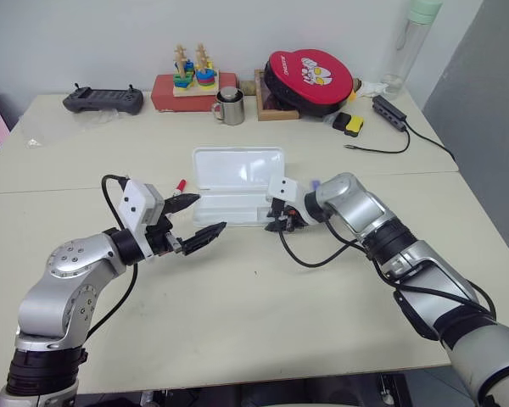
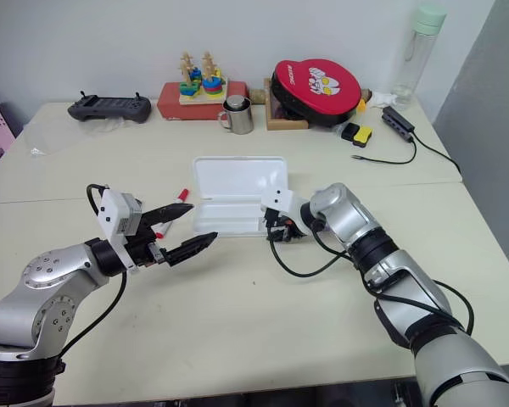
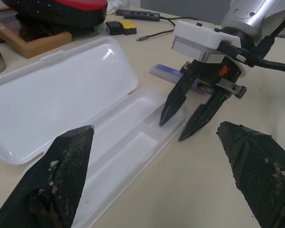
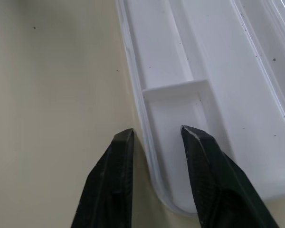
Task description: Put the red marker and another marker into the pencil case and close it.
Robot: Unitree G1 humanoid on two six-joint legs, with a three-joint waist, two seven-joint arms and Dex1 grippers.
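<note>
My gripper will lower the red marker, and the marker will fit flat and lengthwise inside the tray's rear compartment, because that compartment is long and undivided beside the hinge.
The pencil case lies open in the middle of the table, its lid flat behind the divided tray. My right gripper stands over the tray's right end, narrowly open, with one finger inside the tray and one outside the rim. The purple marker lies on the table just behind that gripper. My left gripper hovers open and holds nothing, beside the case's left end. The red marker lies left of the case, partly hidden behind the left gripper.
Along the back edge are a black controller, a red box with a wooden stacking toy, a metal mug, a round red case, a black and yellow item, a cabled hub and a bottle.
</note>
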